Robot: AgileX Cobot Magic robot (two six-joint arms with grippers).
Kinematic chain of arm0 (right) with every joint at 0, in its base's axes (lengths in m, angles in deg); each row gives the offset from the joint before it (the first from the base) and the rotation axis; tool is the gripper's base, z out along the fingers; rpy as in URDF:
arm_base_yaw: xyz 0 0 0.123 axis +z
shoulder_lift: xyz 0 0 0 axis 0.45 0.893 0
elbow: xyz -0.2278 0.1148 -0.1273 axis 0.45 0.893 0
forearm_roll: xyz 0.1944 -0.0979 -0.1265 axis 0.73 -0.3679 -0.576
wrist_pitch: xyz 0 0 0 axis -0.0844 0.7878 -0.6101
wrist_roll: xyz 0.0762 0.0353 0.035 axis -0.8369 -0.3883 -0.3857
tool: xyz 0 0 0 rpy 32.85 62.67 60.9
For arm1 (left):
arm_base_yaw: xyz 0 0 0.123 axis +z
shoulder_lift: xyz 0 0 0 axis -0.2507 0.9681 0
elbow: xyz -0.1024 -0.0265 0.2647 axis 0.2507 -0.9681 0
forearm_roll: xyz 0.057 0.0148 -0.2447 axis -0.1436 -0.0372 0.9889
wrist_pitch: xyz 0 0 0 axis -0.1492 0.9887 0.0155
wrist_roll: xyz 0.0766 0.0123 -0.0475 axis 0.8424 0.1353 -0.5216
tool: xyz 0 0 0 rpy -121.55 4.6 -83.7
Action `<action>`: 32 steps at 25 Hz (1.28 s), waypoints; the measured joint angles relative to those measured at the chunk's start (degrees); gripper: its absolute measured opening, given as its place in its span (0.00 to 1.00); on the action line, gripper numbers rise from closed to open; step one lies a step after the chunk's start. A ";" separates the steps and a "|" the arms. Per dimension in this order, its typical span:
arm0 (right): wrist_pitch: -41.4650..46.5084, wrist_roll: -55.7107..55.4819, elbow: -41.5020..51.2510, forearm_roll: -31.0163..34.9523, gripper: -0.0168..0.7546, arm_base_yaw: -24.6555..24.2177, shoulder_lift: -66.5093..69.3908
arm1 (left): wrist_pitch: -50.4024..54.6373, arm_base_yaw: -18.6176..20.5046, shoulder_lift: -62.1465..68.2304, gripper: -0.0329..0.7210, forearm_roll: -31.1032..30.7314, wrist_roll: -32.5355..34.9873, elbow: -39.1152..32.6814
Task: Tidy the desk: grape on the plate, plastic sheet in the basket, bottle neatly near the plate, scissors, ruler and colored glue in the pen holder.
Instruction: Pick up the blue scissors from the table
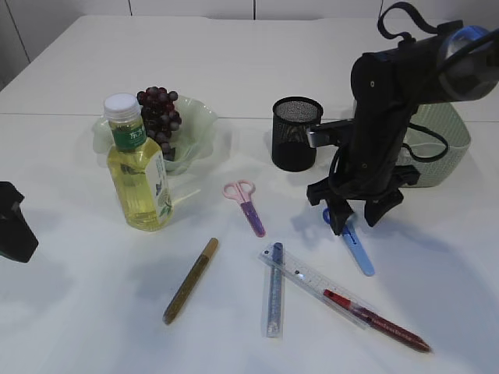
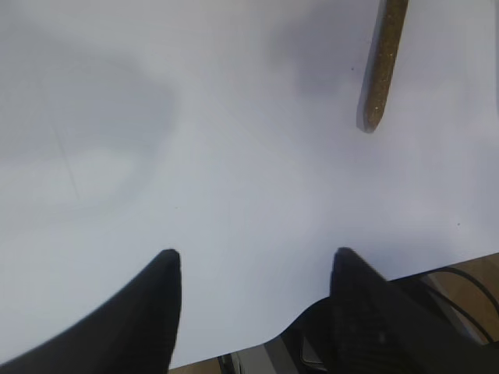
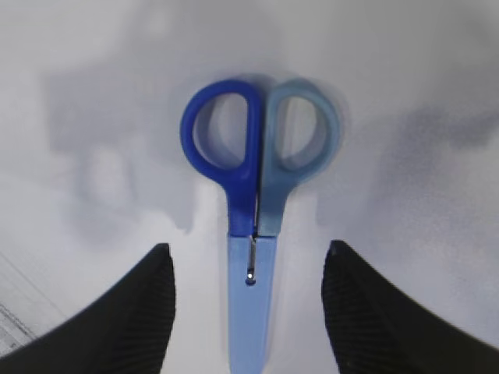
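Note:
My gripper will lift the blue scissors (image 1: 355,241), and they will stay shut and covered, because the cap (image 3: 250,300) fits snugly up against the scissors' closed handles.
My right gripper (image 1: 361,218) is open and hangs just above the blue scissors (image 1: 359,248), which lie flat on the table. In the right wrist view the fingers (image 3: 249,261) straddle the scissors' capped blade (image 3: 253,202) without touching it. My left gripper (image 1: 14,222) sits at the far left edge; in the left wrist view it is open and empty (image 2: 253,261), with the gold glue stick (image 2: 382,66) beyond it. Pink scissors (image 1: 245,204), a clear ruler (image 1: 312,282), and gold (image 1: 191,279), silver (image 1: 275,290) and red (image 1: 378,319) glue sticks lie on the table. No plastic sheet shows.
Grapes (image 1: 160,117) lie on the green glass plate (image 1: 199,125), with the green-tea bottle (image 1: 139,167) upright in front of it. The black mesh pen holder (image 1: 295,132) stands left of my right arm. The pale green basket (image 1: 448,144) is behind that arm.

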 joint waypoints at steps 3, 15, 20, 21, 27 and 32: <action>-0.65 0.00 0.00 -0.30 0.63 0.00 0.51 | -0.02 0.00 0.00 0.63 0.00 0.00 0.00; -2.63 -0.59 0.00 -0.30 0.63 0.00 0.63 | -0.12 0.00 0.00 0.63 0.00 0.00 0.00; -3.47 -0.72 0.00 -0.30 0.62 0.00 0.89 | -0.12 0.00 0.00 0.63 0.00 0.00 0.00; -3.47 -0.72 0.00 -0.30 0.62 0.00 0.99 | -0.12 0.00 0.00 0.63 0.00 0.00 0.00; -3.59 -0.92 0.00 -0.39 0.62 0.00 2.67 | -0.12 0.00 0.00 0.63 0.00 0.00 0.00; -3.59 -1.03 -0.23 -0.42 0.62 0.00 3.77 | -0.12 0.00 0.00 0.63 0.00 0.00 0.00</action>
